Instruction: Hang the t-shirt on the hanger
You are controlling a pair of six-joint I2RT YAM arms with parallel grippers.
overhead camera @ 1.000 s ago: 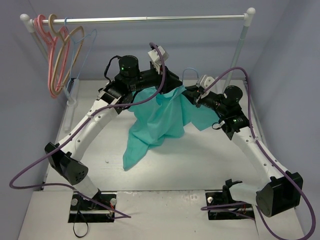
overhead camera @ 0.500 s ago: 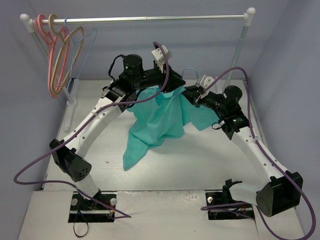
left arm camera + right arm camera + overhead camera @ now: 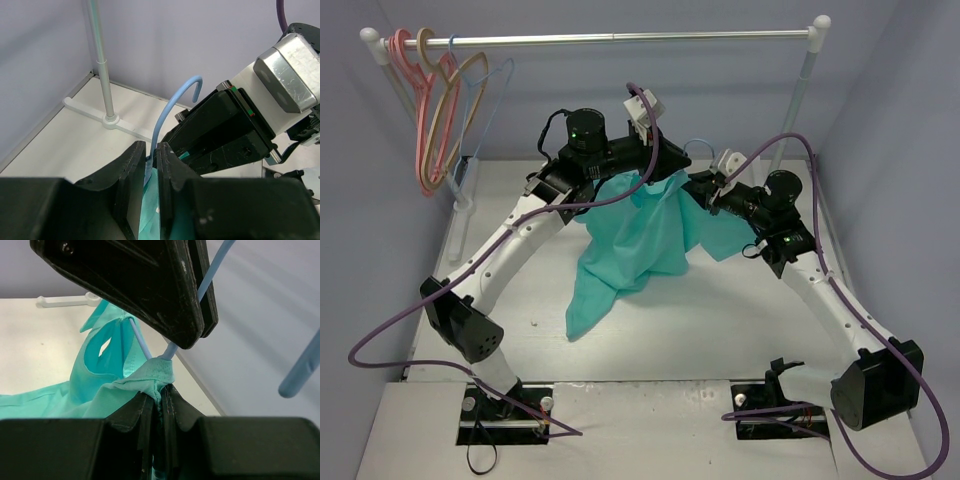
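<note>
My left gripper is closing on the hanger's wire close above the t-shirt's bunched fold [image 3: 151,375], so my right gripper should open next and let go of the fold, leaving the hanger to my left gripper.
The teal-green t-shirt [image 3: 638,240] hangs in mid-air between both arms, its lower end trailing on the table. My left gripper [image 3: 670,165] is shut on the neck of the light-blue wire hanger [image 3: 696,143], whose hook sticks up behind it. In the left wrist view the fingers [image 3: 151,150] pinch the hanger [image 3: 165,112] with teal cloth [image 3: 150,210] just below. My right gripper [image 3: 703,186] is shut on a bunched fold of the t-shirt [image 3: 125,355] right under the left jaws; the right wrist view shows the grip [image 3: 159,390] and the hanger's wire [image 3: 212,267].
A metal rail [image 3: 620,39] crosses the back, with pink [image 3: 420,120], tan [image 3: 448,110] and light-blue [image 3: 490,95] hangers at its left end. The rack's right post [image 3: 807,90] and its foot [image 3: 107,117] stand on the white table [image 3: 720,320]. Purple cables loop off both arms.
My left arm shifted slightly right while the hanger and t-shirt stayed almost still, and its fingers closed on the hanger. The right gripper stayed almost still.
</note>
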